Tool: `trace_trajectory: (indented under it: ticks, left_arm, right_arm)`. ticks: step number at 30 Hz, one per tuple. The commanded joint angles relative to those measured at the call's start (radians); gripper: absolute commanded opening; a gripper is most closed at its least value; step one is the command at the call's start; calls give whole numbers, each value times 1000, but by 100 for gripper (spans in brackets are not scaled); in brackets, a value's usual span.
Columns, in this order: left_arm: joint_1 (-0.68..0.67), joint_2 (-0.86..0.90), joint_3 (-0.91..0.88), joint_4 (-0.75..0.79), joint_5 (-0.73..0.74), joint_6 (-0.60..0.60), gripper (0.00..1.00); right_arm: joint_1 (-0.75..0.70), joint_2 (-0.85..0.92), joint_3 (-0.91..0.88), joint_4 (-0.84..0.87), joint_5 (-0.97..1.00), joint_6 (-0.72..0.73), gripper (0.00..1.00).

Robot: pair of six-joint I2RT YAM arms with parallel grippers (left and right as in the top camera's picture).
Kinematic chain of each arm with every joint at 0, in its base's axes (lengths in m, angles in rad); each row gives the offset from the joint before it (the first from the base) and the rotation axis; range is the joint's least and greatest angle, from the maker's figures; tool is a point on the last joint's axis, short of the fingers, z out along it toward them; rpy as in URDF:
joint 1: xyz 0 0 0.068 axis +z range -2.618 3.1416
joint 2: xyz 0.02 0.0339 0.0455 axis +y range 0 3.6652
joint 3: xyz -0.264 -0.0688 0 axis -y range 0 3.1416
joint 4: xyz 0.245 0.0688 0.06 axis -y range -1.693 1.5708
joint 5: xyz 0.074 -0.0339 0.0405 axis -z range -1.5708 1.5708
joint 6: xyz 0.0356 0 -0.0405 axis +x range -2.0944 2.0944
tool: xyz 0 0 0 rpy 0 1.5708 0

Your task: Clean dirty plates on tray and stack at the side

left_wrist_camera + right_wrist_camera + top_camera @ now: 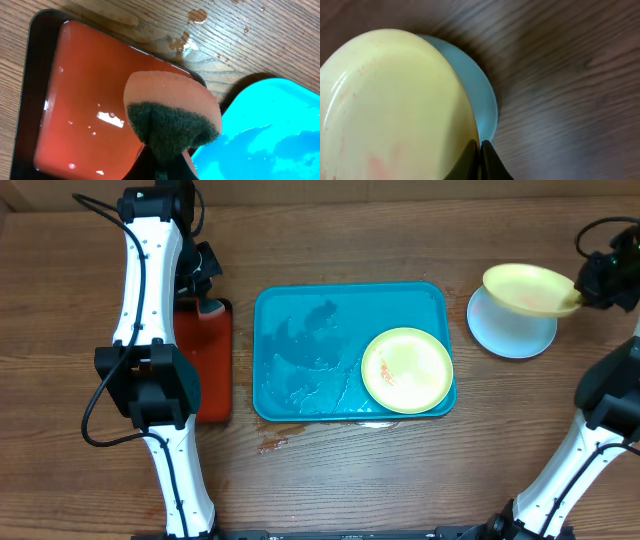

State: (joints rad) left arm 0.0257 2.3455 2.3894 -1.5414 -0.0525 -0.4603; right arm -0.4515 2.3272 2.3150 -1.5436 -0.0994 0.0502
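I should keep lowering the held yellow-green plate (526, 287) with my right gripper, because it hangs face up over the light blue plate (511, 336). I should let go once the two plates nest.
The teal-blue tray (300, 370) lies mid-table, wet inside. A pale yellow-green plate (407, 370) with small orange smears lies in its right end. My right gripper (582, 292) is shut on the rim of a second yellow-green plate (525, 288), holding it tilted above the light blue plate (512, 330), which lies on the table to the right of the tray. The right wrist view shows the held plate (395, 105), the fingers (479, 150) and the blue plate (480, 95) under it. My left gripper (167, 165) is shut on an orange sponge with a dark scrub side (172, 117), over the red tray (90, 100).
The smaller red tray with black rim (208, 360) lies left of the teal tray and holds liquid. Drops of water lie on the wood near the teal tray's front left corner (275, 442). Bare wooden table surrounds both trays.
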Motion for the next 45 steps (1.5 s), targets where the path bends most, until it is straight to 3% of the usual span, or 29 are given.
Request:
trace_trajectory:
  ticks: [1,18,24,31,36,38,39,40,41,45]
  left_arm:
    - [-7,4,14,-2,1,19,4]
    - [-7,4,14,-1,1,19,4]
    - [-7,4,14,-2,1,19,4]
    - [-7,4,14,-2,1,19,4]
    - [-7,4,14,-1,2,19,4]
    - [-7,4,14,0,2,19,4]
    - [-7,4,14,2,2,19,4]
    - [-7,4,14,2,2,19,4]
    - [-7,4,14,3,2,19,4]
    - [-7,4,14,2,2,19,4]
  right_arm:
    - [4,-27,8,-12,-3,-86,4]
    - [6,-27,-130,73,30,-107,4]
    - [18,-27,-148,103,-1,-107,23]
    - [58,-42,-117,34,-63,-112,35]
    - [138,-74,-109,-56,-379,-426,43]
    - [185,-75,-109,-89,-419,-542,54]
    - [217,-74,-113,-94,-408,-587,67]
    - [245,-74,-123,-89,-390,-610,93]
    - [279,-74,-133,-77,-362,-613,100]
    - [408,-74,-171,-3,-207,-644,96]
